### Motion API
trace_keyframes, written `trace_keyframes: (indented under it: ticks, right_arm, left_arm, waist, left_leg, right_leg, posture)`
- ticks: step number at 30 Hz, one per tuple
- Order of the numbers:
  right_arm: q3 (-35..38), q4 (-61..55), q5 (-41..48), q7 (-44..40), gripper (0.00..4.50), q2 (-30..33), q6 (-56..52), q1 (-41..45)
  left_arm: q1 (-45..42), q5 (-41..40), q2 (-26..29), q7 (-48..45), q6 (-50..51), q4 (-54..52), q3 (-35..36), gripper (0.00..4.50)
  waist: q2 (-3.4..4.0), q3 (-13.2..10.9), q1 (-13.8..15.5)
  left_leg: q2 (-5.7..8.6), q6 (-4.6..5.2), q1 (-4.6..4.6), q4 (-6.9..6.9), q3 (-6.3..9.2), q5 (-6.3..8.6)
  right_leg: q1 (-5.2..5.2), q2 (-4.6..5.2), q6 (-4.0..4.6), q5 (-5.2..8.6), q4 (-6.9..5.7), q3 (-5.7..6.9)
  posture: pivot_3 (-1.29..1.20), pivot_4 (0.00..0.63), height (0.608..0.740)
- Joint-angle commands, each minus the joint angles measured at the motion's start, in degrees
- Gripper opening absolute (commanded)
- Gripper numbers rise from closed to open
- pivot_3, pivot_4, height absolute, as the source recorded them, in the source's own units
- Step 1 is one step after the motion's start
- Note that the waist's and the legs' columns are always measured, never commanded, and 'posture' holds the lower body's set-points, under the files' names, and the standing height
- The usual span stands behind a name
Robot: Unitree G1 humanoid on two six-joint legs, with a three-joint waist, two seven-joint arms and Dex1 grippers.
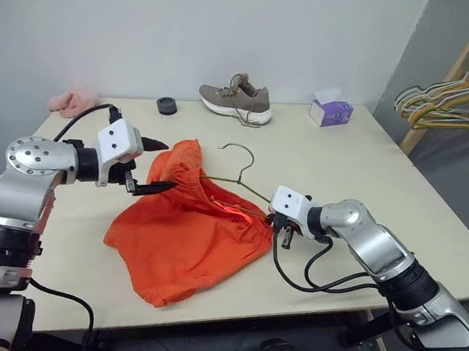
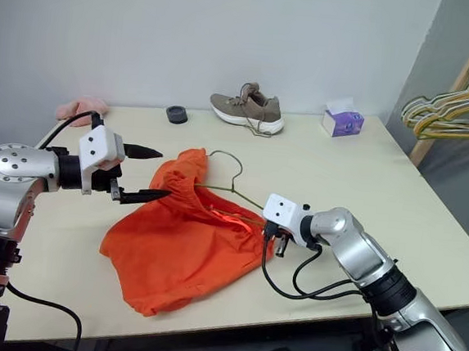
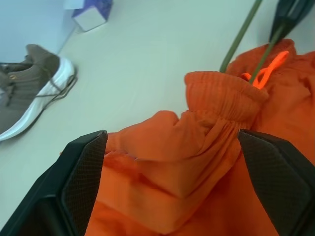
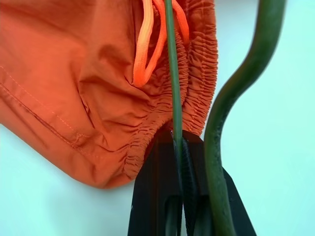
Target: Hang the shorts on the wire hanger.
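Note:
The waistband will pull out into a long, almost straight edge when I pull it with my left gripper, because close puckers gather the bunched cloth.
The bright orange shorts lie crumpled in the middle of the table. Their gathered waistband is bunched up at the far end. The olive-green wire hanger lies partly inside the waistband, its hook sticking out on the tabletop beyond. My right gripper is at the shorts' right edge, shut on a thin wire of the hanger, beside the orange drawstring. My left gripper is open at the shorts' far left corner. One of its fingers is on each side of the bunched fabric.
At the back of the table are a brown shoe, a purple tissue box, a small black ring and a pink fuzzy cloth. A wooden rack with several hangers stands past the table's right edge.

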State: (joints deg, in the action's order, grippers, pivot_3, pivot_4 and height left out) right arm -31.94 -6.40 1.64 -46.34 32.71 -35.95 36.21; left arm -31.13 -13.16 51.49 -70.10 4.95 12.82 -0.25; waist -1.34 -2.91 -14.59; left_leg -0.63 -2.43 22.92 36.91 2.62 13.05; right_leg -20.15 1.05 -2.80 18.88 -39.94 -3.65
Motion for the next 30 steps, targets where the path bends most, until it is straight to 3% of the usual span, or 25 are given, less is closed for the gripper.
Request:
trace_keyframes:
  ticks: [1,8,11,23,30]
  right_arm:
    - [1.20,-2.91,-1.41,-0.60,0.00,-0.34,2.18,0.50]
    - [1.90,-5.34,-3.40,-1.25,0.00,-0.94,5.84,0.95]
    - [1.68,-5.93,-4.19,-1.94,0.00,-1.04,7.31,1.59]
    - [1.16,-6.02,-8.38,-4.25,0.00,-0.26,13.11,1.33]
    - [1.59,-2.68,-9.41,-9.02,0.00,1.89,19.30,1.55]
  left_arm:
    - [-0.75,1.12,0.40,-2.65,-1.69,0.37,-1.47,4.47]
    - [-0.65,3.25,-0.17,-4.49,-3.65,3.11,-3.76,4.47]
    - [-0.88,2.74,-1.06,-4.86,-3.08,3.31,-3.84,3.86]
    - [1.34,0.14,-2.79,-5.26,2.48,-2.06,-2.71,0.28]
    - [3.25,0.74,-2.13,-5.52,3.43,-3.15,-2.25,0.13]
  waist:
    - [0.00,0.00,-0.17]
    - [0.00,0.00,-0.81]
    - [-0.01,0.01,-1.12]
    - [-0.02,0.01,-1.26]
    - [-0.01,0.01,-1.32]
  left_leg:
    - [0.00,0.00,0.00,0.00,0.00,0.00]
    - [0.01,0.00,0.00,0.01,0.01,0.00]
    - [0.01,0.00,0.00,0.03,0.04,0.00]
    - [0.02,0.00,0.00,0.04,0.07,0.00]
    - [0.01,0.00,-0.05,0.05,0.08,0.00]
  right_leg:
    - [0.00,0.00,-0.01,0.01,-0.01,0.00]
    - [0.00,0.00,-0.01,0.01,-0.01,0.00]
    - [0.01,0.00,-0.01,0.00,-0.02,0.02]
    - [0.04,0.02,0.02,-0.01,-0.02,0.04]
    - [0.08,0.02,0.02,-0.01,-0.03,0.04]
  posture:
    - [-0.26,0.000,0.740]
    - [-0.27,0.000,0.740]
    - [-0.27,0.000,0.740]
    - [-0.27,0.000,0.740]
    - [-0.27,0.000,0.740]
